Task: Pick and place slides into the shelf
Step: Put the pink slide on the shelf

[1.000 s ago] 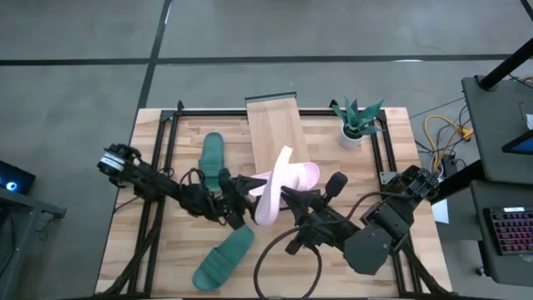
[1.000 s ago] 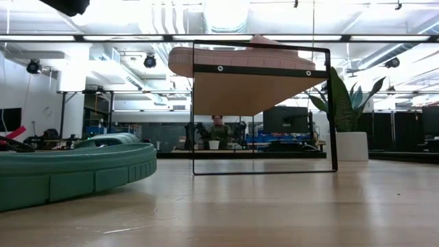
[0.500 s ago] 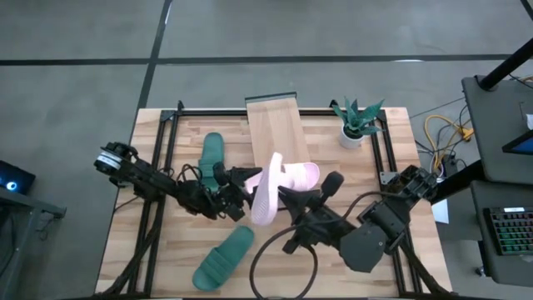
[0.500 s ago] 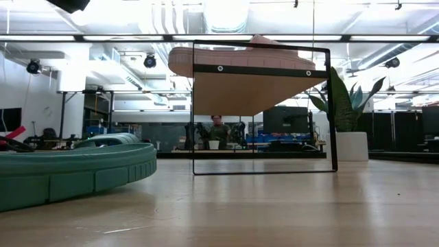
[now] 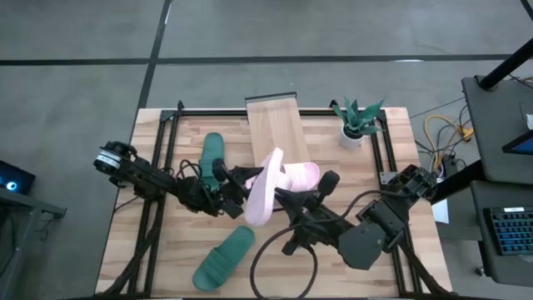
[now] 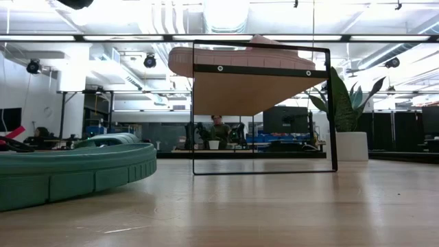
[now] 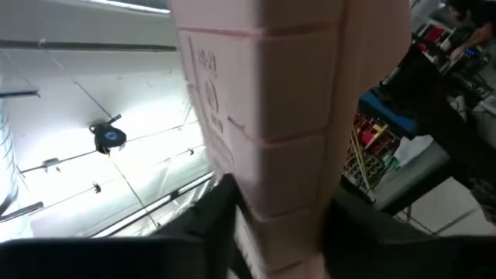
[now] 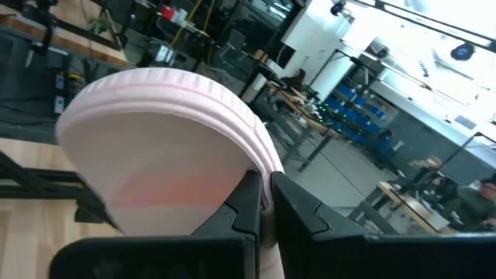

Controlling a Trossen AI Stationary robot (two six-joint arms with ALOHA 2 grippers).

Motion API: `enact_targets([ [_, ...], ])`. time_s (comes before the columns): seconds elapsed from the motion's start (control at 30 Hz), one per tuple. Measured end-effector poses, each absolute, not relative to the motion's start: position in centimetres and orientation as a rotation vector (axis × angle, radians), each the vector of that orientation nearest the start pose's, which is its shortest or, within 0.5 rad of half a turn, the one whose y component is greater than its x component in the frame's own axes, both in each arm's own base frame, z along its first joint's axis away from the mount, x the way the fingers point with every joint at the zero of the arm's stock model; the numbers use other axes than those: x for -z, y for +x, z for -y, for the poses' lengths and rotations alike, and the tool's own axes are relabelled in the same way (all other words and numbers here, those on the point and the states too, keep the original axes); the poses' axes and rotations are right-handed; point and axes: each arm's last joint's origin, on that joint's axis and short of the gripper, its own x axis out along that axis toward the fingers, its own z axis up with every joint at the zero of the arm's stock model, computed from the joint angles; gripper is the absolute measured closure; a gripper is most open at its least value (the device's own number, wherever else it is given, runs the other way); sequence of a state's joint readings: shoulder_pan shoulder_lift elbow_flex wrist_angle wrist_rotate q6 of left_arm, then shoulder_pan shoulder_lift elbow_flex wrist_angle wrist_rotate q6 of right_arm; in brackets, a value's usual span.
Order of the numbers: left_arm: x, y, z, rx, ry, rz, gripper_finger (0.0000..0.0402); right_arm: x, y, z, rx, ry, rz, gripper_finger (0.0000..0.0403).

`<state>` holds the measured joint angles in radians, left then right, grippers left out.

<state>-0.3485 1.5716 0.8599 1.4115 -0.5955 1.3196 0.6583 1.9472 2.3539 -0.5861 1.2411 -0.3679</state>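
Observation:
The pink slide stands on edge (image 5: 264, 188) between my grippers, so next my right gripper opens, then takes the slide's side once my left gripper turns it strap up.
One pale pink slide (image 5: 262, 187) is in the air above the table's middle, standing on edge between both grippers. My left gripper (image 5: 248, 177) is shut on it from the left and my right gripper (image 5: 279, 198) from the right. A second pink slide (image 5: 301, 175) lies on the light-wood shelf (image 5: 273, 125); the low view shows that slide (image 6: 240, 58) on the shelf's plank top. One teal slide (image 5: 212, 157) lies flat left of the shelf. Another teal slide (image 5: 223, 258) lies near the near edge. My left gripper (image 7: 279, 221) pinches the held pink slide between its two fingers (image 7: 221, 205), with the slide's grooved pink face (image 7: 263, 132) filling the view. It comes level from the table's left, at about the slide's mid-length. The slide is lifted clear. My right gripper (image 8: 266, 194) pinches a thin curved edge (image 8: 260, 167) of the same pink slide between its two fingers. It comes from the table's right and near side. The slide stands on edge, clear of the table.
A small potted plant (image 5: 356, 123) stands at the far right of the table, right of the shelf. Black frame rails (image 5: 158, 167) run along the table's left and right sides. Bare wood lies under the shelf (image 6: 260, 199) in the low view.
Both grippers, still shut on the pink slide, have drifted slightly toward the table's left, carrying the slide with them. The slide has stayed lifted and on edge.

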Motion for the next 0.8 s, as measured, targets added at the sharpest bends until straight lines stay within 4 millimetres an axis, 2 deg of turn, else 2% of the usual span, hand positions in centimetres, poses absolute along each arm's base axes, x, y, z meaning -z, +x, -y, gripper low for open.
enact_targets([
  [0.07, -31.2, 30.1, 9.2, -0.605, 0.944, 0.346, 0.0342, -48.7, 32.9, -21.9, 0.557, -0.510, -0.215, 0.0390],
  [0.1, -31.2, 30.1, 9.1, -0.611, 0.943, 0.340, 0.0355, -48.7, 32.9, -21.9, 0.557, -0.512, -0.215, 0.0390],
  [0.33, -31.1, 30.0, 9.2, -0.669, 0.981, 0.255, 0.0355, -48.6, 32.9, -21.9, 0.551, -0.626, -0.253, 0.0376],
  [0.5, -30.8, 29.9, 9.3, -0.724, 0.985, 0.130, 0.0355, -48.8, 32.6, -21.6, 0.663, -0.743, -0.315, 0.0318],
  [0.67, -31.2, 29.4, 9.7, -0.652, 0.970, 0.073, 0.0355, -49.4, 32.2, -21.4, 0.700, -0.790, -0.336, 0.0256],
  [0.8, -31.9, 28.5, 9.3, -0.567, 0.893, 0.031, 0.0355, -50.3, 31.7, -20.9, 0.702, -0.869, -0.362, 0.0228],
])
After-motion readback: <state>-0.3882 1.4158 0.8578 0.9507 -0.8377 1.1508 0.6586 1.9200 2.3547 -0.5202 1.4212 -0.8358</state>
